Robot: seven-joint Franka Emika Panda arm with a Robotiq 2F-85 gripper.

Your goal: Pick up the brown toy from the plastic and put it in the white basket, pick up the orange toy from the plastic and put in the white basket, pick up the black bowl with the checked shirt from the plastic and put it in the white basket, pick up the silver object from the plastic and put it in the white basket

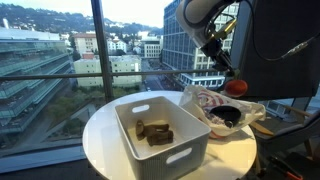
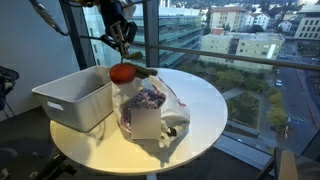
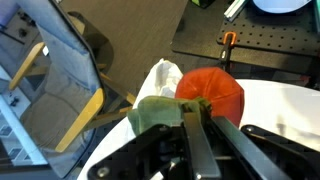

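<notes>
My gripper should go on carrying the orange toy until it reaches the basket's opening, because the toy hangs free of the plastic and above the white basket's rim.
My gripper is shut on the green top of the orange toy and holds it in the air above the clear plastic. The toy also shows in an exterior view and in the wrist view, right before the fingers. The brown toy lies inside the white basket, which also shows in an exterior view. The black cap with the checked shirt sits on the plastic. The silver object is not clearly visible.
Everything stands on a round white table beside a large window; the table also shows in an exterior view. In the wrist view a dark perforated board and the floor lie below the table edge.
</notes>
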